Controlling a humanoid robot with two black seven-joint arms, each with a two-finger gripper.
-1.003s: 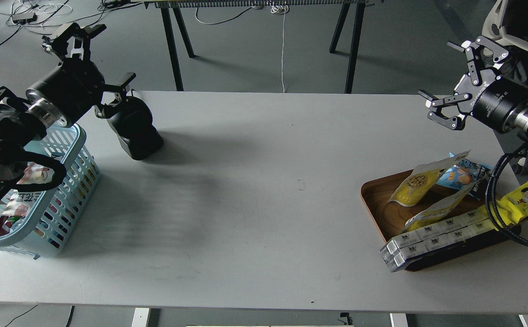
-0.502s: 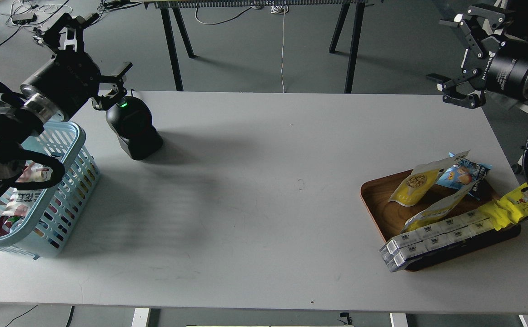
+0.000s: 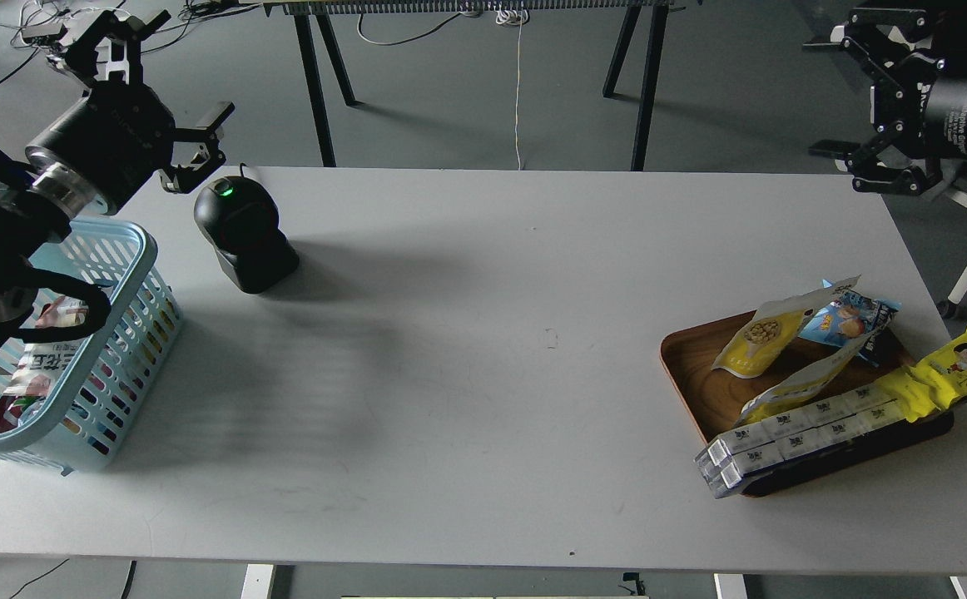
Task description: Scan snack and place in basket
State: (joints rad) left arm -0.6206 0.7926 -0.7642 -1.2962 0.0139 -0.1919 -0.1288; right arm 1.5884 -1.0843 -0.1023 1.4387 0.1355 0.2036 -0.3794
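My gripper will set the pouch down, and the pouch will then stand up by itself, because the pouch's lower end (image 3: 741, 363) bulges out into a wide base.
The snack (image 3: 760, 339), a small pouch with a yellow front and a round picture of nuts, leans in the brown tray (image 3: 687, 366) at the right. The light blue basket (image 3: 147, 249) stands at the table's left edge with several packets inside. My left gripper (image 3: 188, 66) is open and empty, raised above the basket's far side, left of the scanner. My right gripper (image 3: 820, 96) is open and empty, high beyond the table's far right corner, well away from the tray.
A black scanner (image 3: 242, 237) with a green light stands right of the basket. The tray also holds a small blue snack bag (image 3: 848, 320), a second yellow-white pouch (image 3: 795, 384), a long yellow cartoon-face packet (image 3: 949, 366) and white boxes (image 3: 791, 433).
My right gripper has risen and moved right, away from the tray. My left gripper has moved up and left off the scanner, whose green light now shows.
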